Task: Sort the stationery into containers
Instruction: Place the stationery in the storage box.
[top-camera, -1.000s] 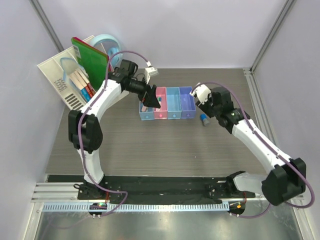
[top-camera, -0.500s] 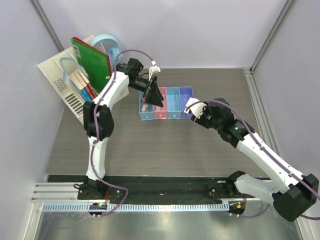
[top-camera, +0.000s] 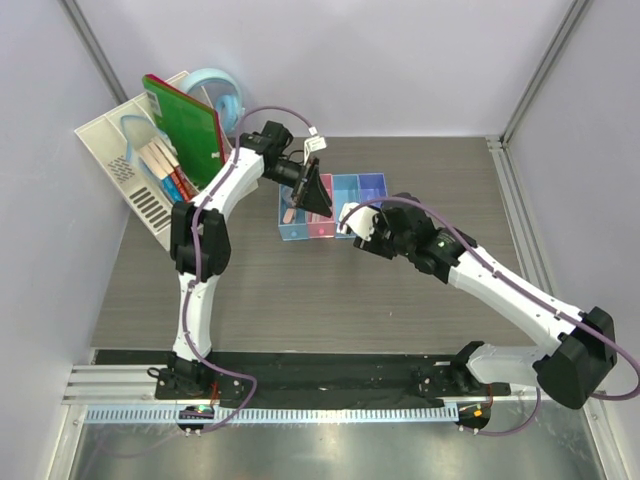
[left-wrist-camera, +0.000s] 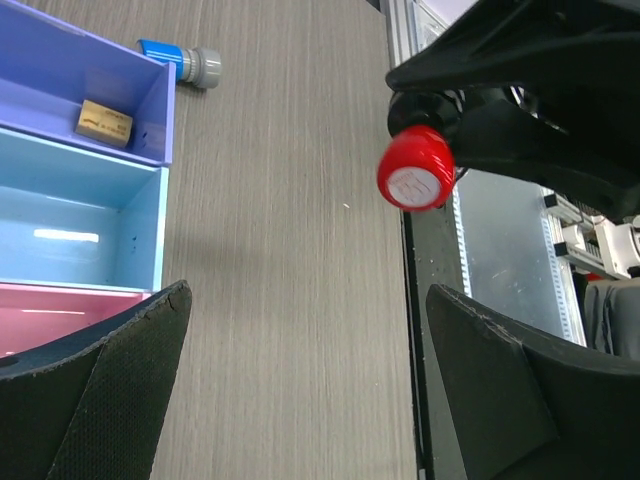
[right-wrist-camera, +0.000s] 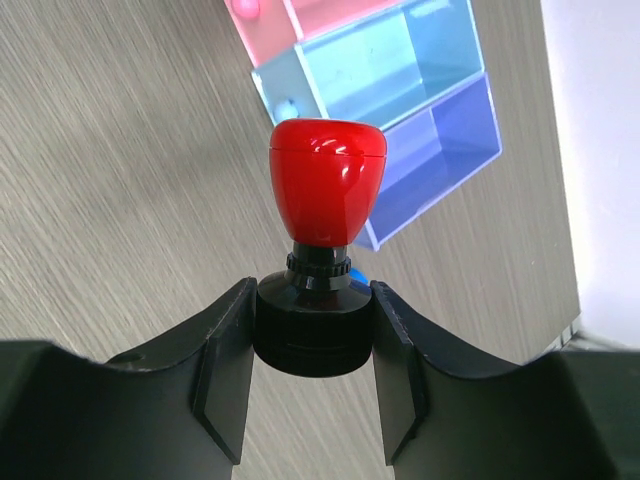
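Note:
My right gripper is holding only the black base (right-wrist-camera: 313, 335), and the red end (left-wrist-camera: 415, 170) is facing my open left gripper. My left gripper should keep moving in until its fingers are on both sides of that end.
My right gripper (right-wrist-camera: 312, 340) is shut on the black base of the red-and-black cylinder (right-wrist-camera: 325, 200) and holds it above the table, just in front of the row of bins (top-camera: 372, 187). It also shows in the left wrist view (left-wrist-camera: 417, 180). My left gripper (top-camera: 318, 195) hovers over the pink bin (left-wrist-camera: 60, 305), open and empty (left-wrist-camera: 305, 400). The tan block (left-wrist-camera: 103, 120) lies in the violet-blue bin (left-wrist-camera: 150, 100). The blue bin (left-wrist-camera: 80, 225) looks bare. The blue-grey cylinder (left-wrist-camera: 180, 60) lies on the table beyond the violet-blue bin. The pens are not clearly visible.
The white slotted organizer (top-camera: 120, 160), the green book (top-camera: 185, 125) and the light-blue headphones (top-camera: 215, 90) stand at the back left. A metal rail (top-camera: 510, 200) runs along the table's right edge.
My right gripper has swung left with the red-and-black cylinder, from right of the bins to their front. My left gripper has shifted slightly right over the bins.

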